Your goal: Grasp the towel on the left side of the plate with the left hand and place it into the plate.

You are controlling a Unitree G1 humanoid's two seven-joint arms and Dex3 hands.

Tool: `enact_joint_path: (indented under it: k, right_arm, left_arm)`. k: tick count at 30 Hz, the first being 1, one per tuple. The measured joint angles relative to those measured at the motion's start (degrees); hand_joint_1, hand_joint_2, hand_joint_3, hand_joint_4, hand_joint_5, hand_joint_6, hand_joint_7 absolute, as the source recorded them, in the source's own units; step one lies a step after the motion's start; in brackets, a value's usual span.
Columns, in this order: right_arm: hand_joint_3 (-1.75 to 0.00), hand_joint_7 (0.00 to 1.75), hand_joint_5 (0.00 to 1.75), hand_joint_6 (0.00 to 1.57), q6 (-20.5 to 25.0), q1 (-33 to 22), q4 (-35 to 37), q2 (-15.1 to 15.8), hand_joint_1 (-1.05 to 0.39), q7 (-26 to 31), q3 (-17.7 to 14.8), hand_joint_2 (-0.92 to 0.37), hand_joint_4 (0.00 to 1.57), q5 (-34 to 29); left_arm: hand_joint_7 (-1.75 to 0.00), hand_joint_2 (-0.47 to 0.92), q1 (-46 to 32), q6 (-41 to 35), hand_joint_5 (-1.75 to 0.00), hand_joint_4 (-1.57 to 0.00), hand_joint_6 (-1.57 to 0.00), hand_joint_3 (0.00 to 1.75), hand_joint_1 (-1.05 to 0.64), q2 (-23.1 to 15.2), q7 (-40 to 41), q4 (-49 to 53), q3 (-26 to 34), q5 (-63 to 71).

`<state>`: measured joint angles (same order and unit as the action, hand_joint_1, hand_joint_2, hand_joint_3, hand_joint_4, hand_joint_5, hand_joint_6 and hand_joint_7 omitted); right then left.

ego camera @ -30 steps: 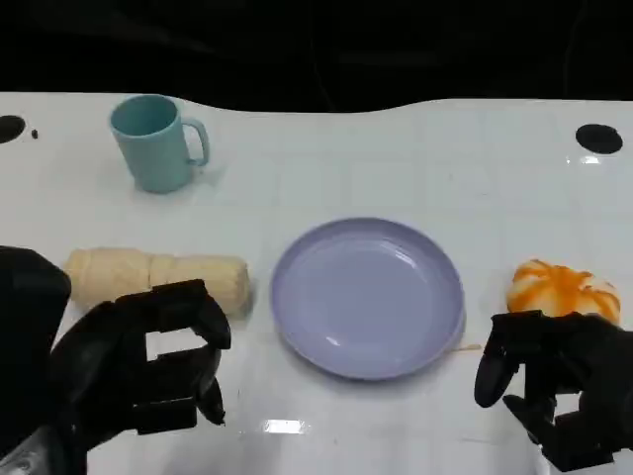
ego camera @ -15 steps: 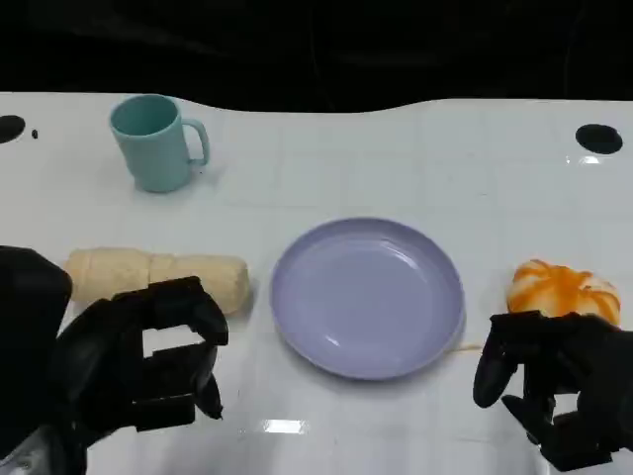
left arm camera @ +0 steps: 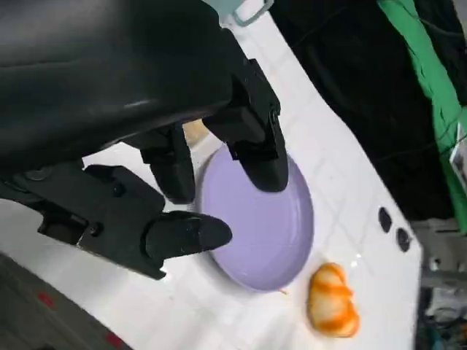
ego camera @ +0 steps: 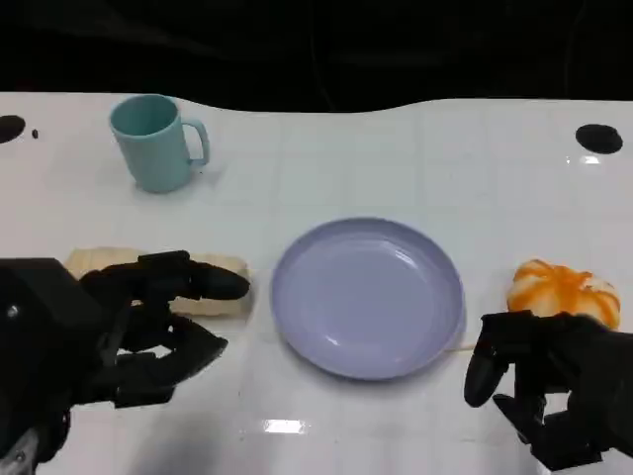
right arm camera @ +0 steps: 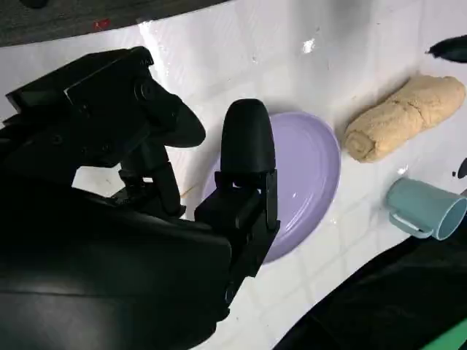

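Observation:
The rolled beige towel (right arm camera: 387, 130) has a pinched crease (right arm camera: 418, 111) all around its middle, so it will stay rolled up when I lift it.
A rolled beige towel (ego camera: 91, 262) lies left of the empty lilac plate (ego camera: 368, 297). My left hand (ego camera: 134, 327) hovers at the towel's near side, its fingers (ego camera: 203, 282) spread and stretched across the roll, covering its middle; nothing is held. In the left wrist view, a sliver of the towel (left arm camera: 194, 131) shows between the fingers (left arm camera: 255, 146), with the plate (left arm camera: 284, 240) beyond. My right hand (ego camera: 549, 381) hangs low at the near right, fingers loosely bent and empty. The right wrist view shows the towel (right arm camera: 405, 117) beyond the plate (right arm camera: 314, 171).
A teal mug (ego camera: 156, 142) stands at the back left, behind the towel. An orange-and-white pumpkin-like object (ego camera: 566, 287) sits right of the plate, just beyond my right hand. The white table (ego camera: 396, 158) ends at a dark back edge.
My left hand's fingers have uncurled and reached forward over the towel. The right hand has shifted slightly left. Towel, plate and mug have not moved.

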<state>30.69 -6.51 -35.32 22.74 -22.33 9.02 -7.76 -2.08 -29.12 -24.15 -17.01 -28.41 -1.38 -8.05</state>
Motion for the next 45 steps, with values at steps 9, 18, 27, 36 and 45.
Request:
enact_joint_path:
  k: [9,18,27,36,45]
  right_arm:
    - [-1.08,1.41,1.75,0.71,0.0,0.2,-0.1,0.0,0.01,0.2,0.5,-0.56,0.72,-0.5]
    - [-1.08,1.41,1.74,0.71,-0.1,0.1,-0.5,0.0,0.01,0.2,0.3,-0.56,0.72,-0.5]
    - [-1.11,1.42,1.75,0.72,-0.7,-0.3,-0.6,0.0,0.00,0.2,-0.1,-0.54,0.74,-0.5]
    - [-1.11,1.42,1.75,0.71,-0.3,-0.8,-1.6,0.2,0.01,0.1,-0.6,-0.54,0.73,-0.5]
    - [-1.11,1.43,1.75,0.71,-0.2,-1.2,-1.9,0.2,0.02,-0.2,-1.0,-0.54,0.73,-0.5]
  left_arm:
    - [-0.05,0.92,6.3,13.3,-0.54,-0.15,-0.32,0.08,-0.42,-7.7,0.0,5.4,-5.8,19.0]
    - [-0.02,0.90,16.6,20.4,-0.41,-0.24,-0.35,0.01,-0.46,-12.3,-0.4,19.0,-15.3,40.4]
    - [-0.01,0.87,26.2,23.5,-0.25,-0.43,-0.39,0.00,-0.49,-9.7,-0.6,33.6,-21.8,51.0]
    - [-0.01,0.92,32.6,26.2,-0.09,-0.59,-0.51,0.01,-0.54,-5.2,1.4,49.3,-26.4,55.9]
    - [-0.03,0.92,38.8,31.6,-0.06,-0.59,-0.58,0.07,-0.53,-0.7,8.2,67.4,-29.2,56.9]
